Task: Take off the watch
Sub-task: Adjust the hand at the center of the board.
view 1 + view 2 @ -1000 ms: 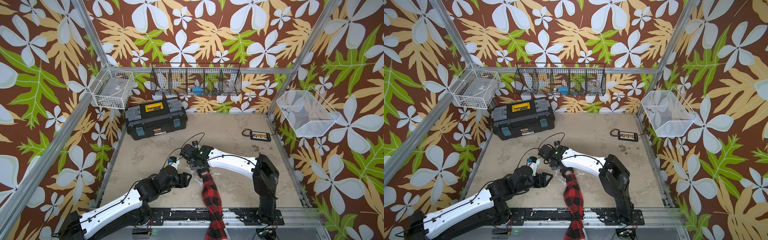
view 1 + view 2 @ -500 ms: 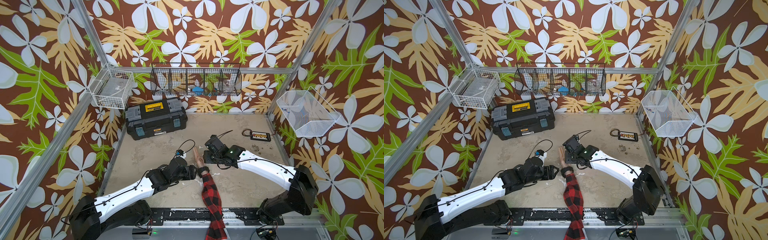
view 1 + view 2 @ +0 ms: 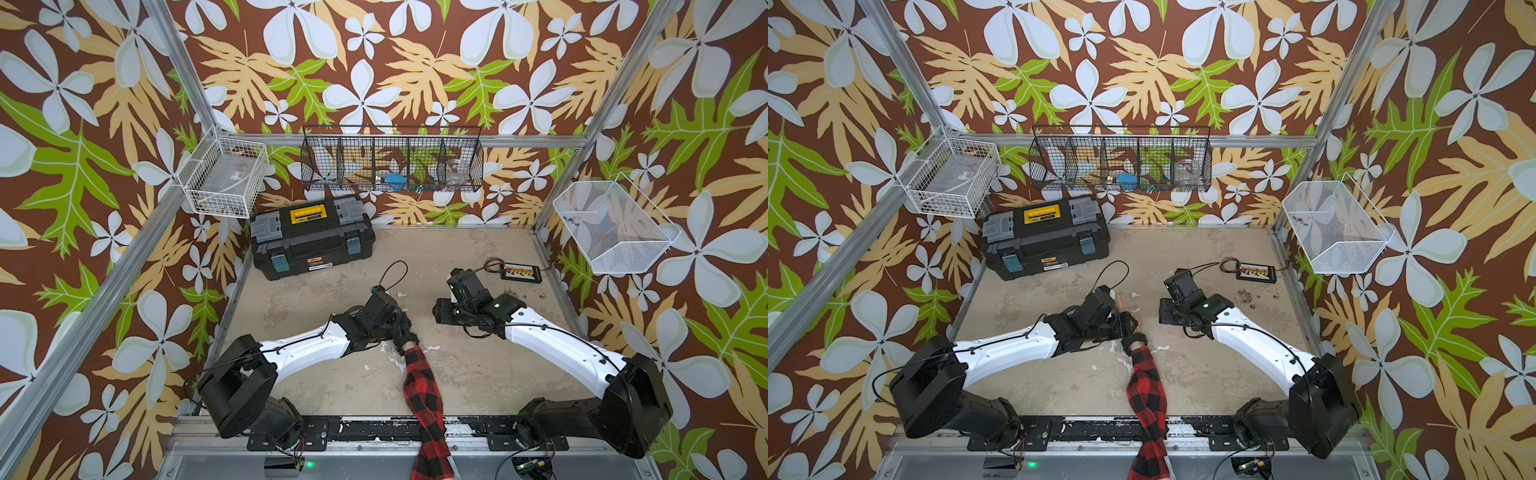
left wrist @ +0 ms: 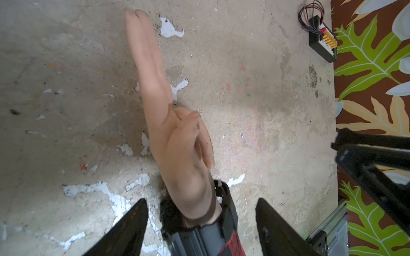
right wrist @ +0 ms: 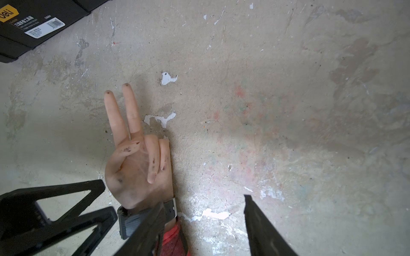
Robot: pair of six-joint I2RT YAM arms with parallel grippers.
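The mannequin hand (image 5: 143, 179) lies loose beside both open grippers, so next my left gripper takes the thumb's base (image 5: 114, 174) and steadies the hand before the watch comes off.
A mannequin arm in a red plaid sleeve (image 3: 422, 390) lies on the floor, its hand (image 4: 177, 141) showing two straight fingers. The black watch (image 4: 169, 212) is strapped round the wrist, and shows again in the right wrist view (image 5: 133, 221) and in a top view (image 3: 1128, 344). My left gripper (image 4: 202, 200) is open and straddles the wrist at the watch, with floor showing between each finger and the arm; in both top views (image 3: 403, 330) it covers most of the hand. My right gripper (image 3: 440, 311) is open, to the right of the hand and apart from it; nothing lies between its fingers (image 5: 261, 223).
A black toolbox (image 3: 311, 237) stands at the back left. A small black wired terminal board (image 3: 519, 272) lies at the back right. Wire baskets hang on the walls: white at left (image 3: 224, 178), black at the back (image 3: 390, 162), white at right (image 3: 611, 226).
My right gripper has swung from over the hand away to the right. My left gripper has moved forward and right until it straddles the wrist. Both stayed open.
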